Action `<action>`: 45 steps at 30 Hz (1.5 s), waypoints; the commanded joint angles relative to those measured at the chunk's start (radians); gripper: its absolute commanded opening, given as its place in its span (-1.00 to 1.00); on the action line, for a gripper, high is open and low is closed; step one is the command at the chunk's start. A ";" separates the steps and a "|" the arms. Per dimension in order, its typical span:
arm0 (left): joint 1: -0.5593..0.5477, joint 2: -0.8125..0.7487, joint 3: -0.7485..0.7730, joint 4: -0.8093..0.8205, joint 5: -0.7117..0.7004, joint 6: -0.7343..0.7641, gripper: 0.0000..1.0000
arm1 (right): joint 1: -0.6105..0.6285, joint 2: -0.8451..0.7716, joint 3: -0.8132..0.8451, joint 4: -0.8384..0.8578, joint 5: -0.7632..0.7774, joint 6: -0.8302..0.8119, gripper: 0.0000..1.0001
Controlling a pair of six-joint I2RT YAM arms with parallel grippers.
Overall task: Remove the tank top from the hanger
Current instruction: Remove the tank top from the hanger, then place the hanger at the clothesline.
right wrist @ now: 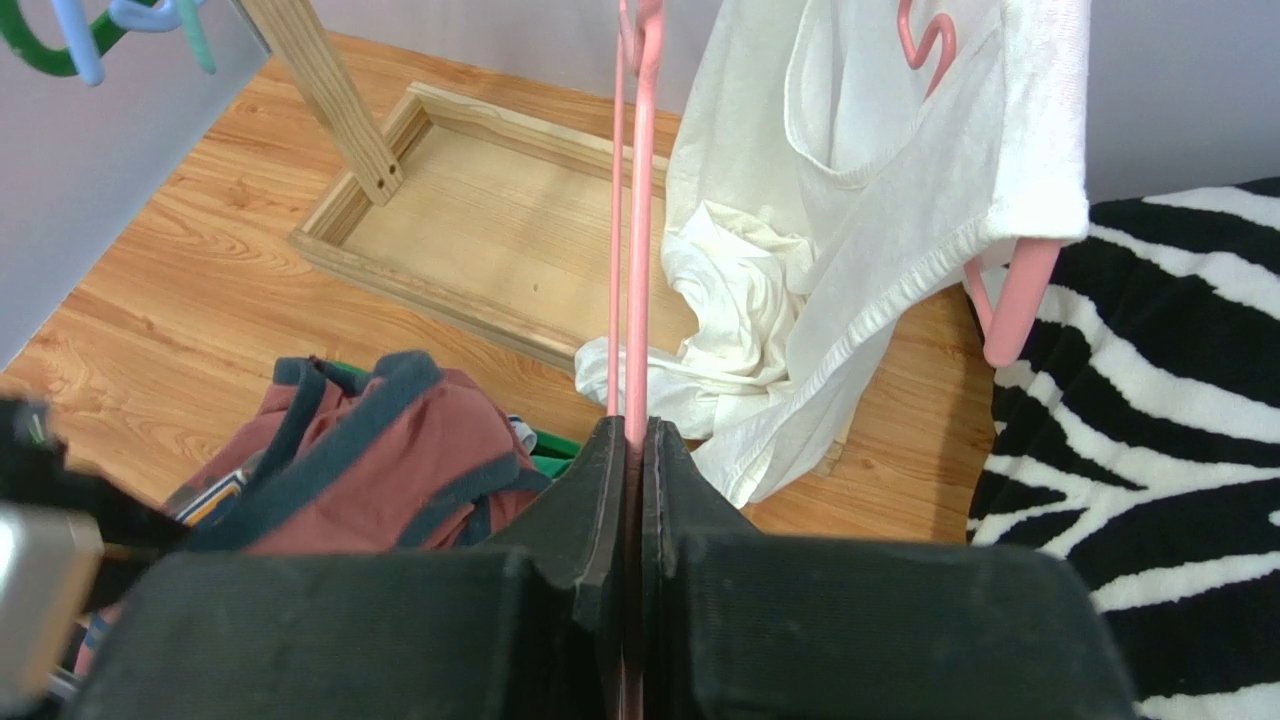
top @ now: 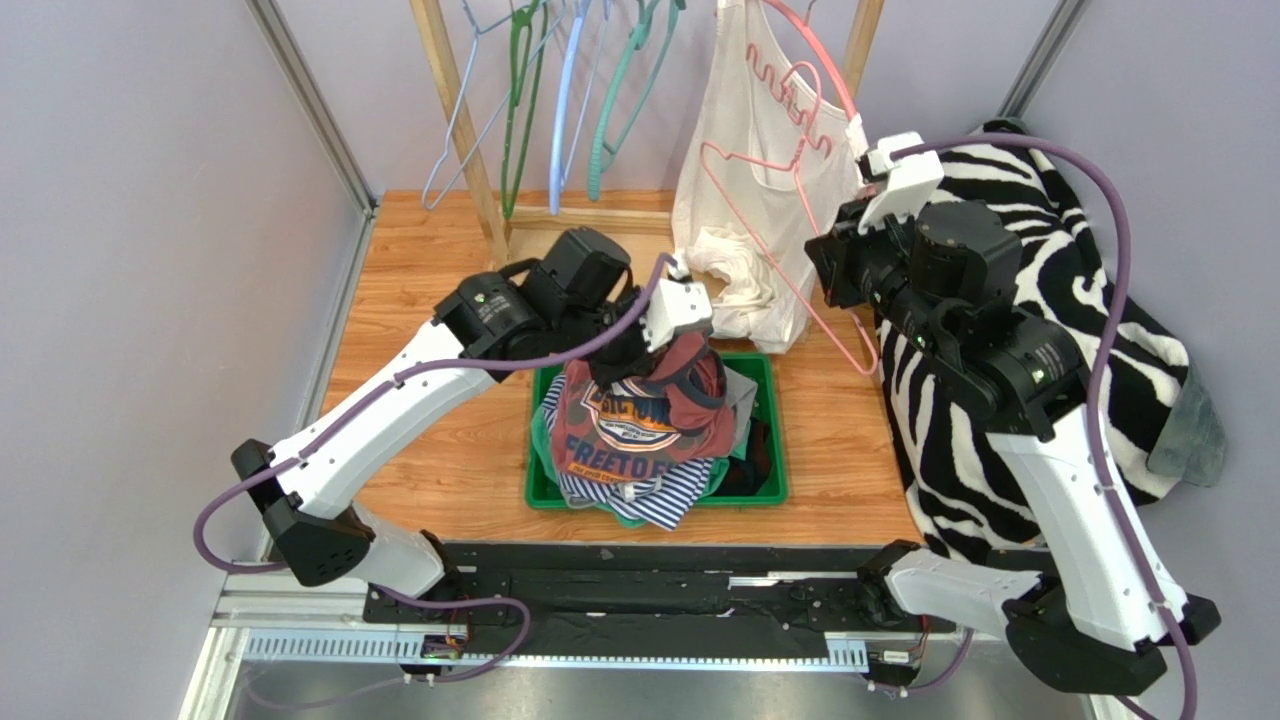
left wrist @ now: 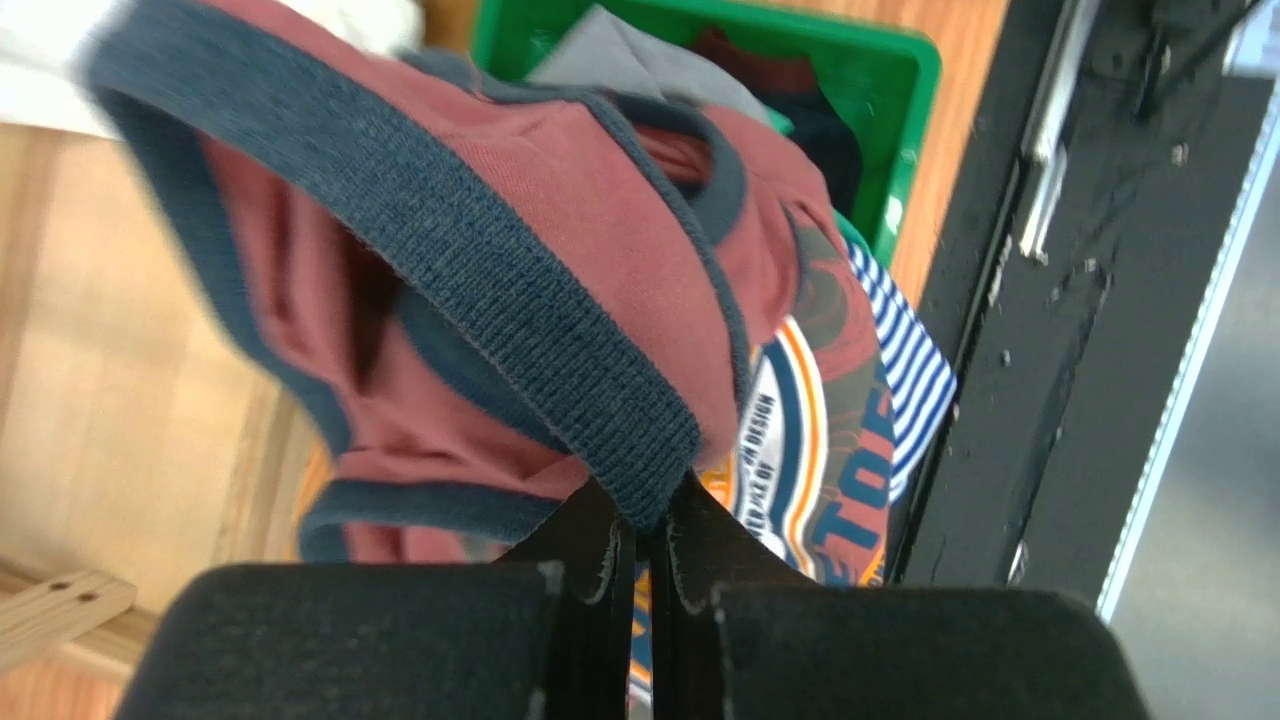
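Note:
My left gripper is holding the tank top (top: 639, 432), free of the pink hanger, over the green bin (top: 763, 458), so I should keep lowering it and let it go there.
The tank top (top: 684, 383) is maroon with navy ribbed trim and hangs bunched over the green bin (top: 769, 495). My left gripper (top: 643, 357) is shut on its navy strap, seen close up at the fingertips (left wrist: 649, 518), with the tank top (left wrist: 571, 195) draped above them. The thin pink hanger (top: 819, 308) runs up from my right gripper (top: 845, 255), which is shut on it. In the right wrist view the hanger (right wrist: 633, 225) rises bare from the gripper (right wrist: 633, 438), and the tank top (right wrist: 376, 465) lies apart to its left.
A white garment (top: 744, 180) hangs on a second pink hanger (right wrist: 1004, 300) from the wooden rack (top: 458, 135), beside several coloured hangers (top: 564, 90). The rack's base frame (right wrist: 451, 240) lies on the table. The bin holds crumpled clothes (top: 631, 450). A zebra blanket (top: 1082, 300) covers the right side.

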 commanded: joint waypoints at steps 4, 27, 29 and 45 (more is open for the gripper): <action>-0.117 -0.079 -0.220 0.047 -0.035 0.117 -1.00 | -0.075 0.103 0.109 0.035 -0.062 0.032 -1.00; -0.039 0.215 -0.575 0.282 -0.109 0.088 -0.96 | -0.161 0.296 0.274 0.139 -0.150 0.002 -1.00; -0.039 0.226 -0.590 0.279 -0.104 0.079 -0.77 | -0.161 0.319 0.297 0.141 -0.150 -0.005 -1.00; -0.032 0.166 -0.394 -0.008 -0.066 0.010 0.44 | -0.161 0.534 0.557 0.127 -0.134 -0.088 -1.00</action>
